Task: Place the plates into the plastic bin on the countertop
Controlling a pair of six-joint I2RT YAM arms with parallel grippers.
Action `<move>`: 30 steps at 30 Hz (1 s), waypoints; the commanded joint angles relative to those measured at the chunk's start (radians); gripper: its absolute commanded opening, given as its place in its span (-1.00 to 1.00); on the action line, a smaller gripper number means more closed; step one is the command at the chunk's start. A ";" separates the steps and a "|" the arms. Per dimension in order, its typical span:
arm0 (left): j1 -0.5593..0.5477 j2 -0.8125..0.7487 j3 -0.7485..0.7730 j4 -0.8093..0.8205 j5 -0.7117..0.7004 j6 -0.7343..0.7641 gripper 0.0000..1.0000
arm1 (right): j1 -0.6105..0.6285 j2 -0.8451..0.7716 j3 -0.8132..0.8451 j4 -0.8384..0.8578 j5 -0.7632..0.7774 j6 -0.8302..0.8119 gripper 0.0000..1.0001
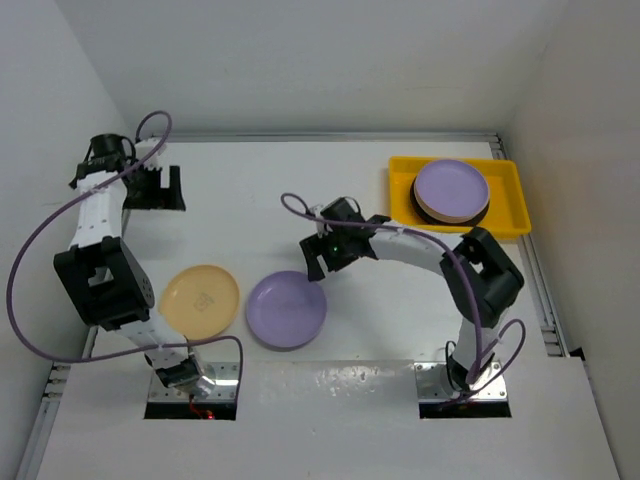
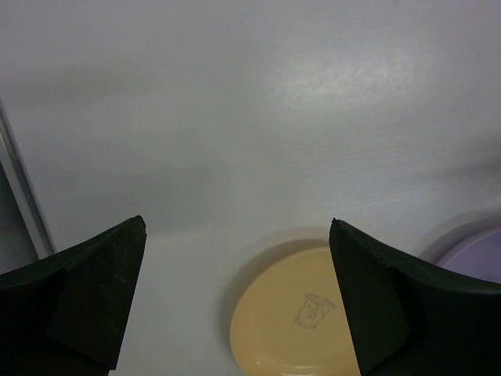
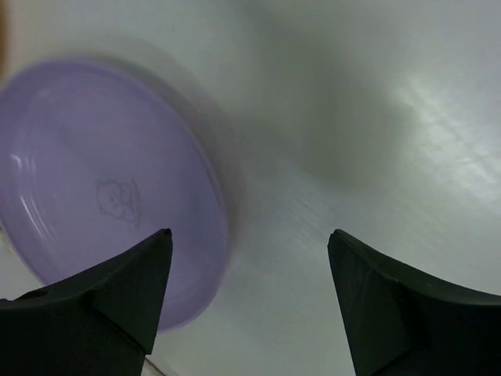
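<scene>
My left gripper should take the yellow-orange plate (image 1: 200,301) by its rim (image 1: 171,283) and hand the plate to my right gripper, because the plate lies far across from the plastic bin.
The yellow plastic bin (image 1: 507,206) stands at the back right of the white countertop (image 1: 330,180). It holds a stack of plates with a lavender plate (image 1: 451,189) on top. A second lavender plate (image 1: 286,309) (image 3: 94,180) lies flat near the middle front, beside a pale yellow-orange plate (image 1: 200,300) (image 2: 290,321). My right gripper (image 1: 320,260) (image 3: 249,233) hovers open just behind that lavender plate's far edge, holding nothing. My left gripper (image 1: 165,188) (image 2: 236,221) is open and empty at the back left, well above the yellow-orange plate.
White walls close in the back and both sides. A metal rail (image 2: 19,188) runs along the left edge and another (image 1: 542,290) along the right. Purple cables loop off both arms. The arm bases (image 1: 190,385) (image 1: 465,385) sit at the near edge.
</scene>
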 commanded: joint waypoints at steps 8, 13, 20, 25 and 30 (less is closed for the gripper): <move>0.171 -0.190 -0.317 -0.023 0.002 0.125 1.00 | 0.136 0.056 -0.138 0.078 0.075 0.144 -0.38; 0.184 -0.199 -0.297 -0.033 0.012 0.145 1.00 | 0.041 -0.065 -0.174 0.064 0.182 0.191 -1.00; 0.184 -0.154 -0.240 -0.033 0.012 0.145 1.00 | -0.434 -0.345 -0.117 -0.022 0.189 0.211 -1.00; 0.152 -0.118 -0.231 -0.033 0.002 0.165 1.00 | -0.831 -0.288 0.027 -0.099 0.191 0.206 -1.00; 0.132 -0.071 -0.220 -0.033 0.002 0.174 0.97 | -0.967 -0.103 0.185 -0.172 0.191 0.203 -1.00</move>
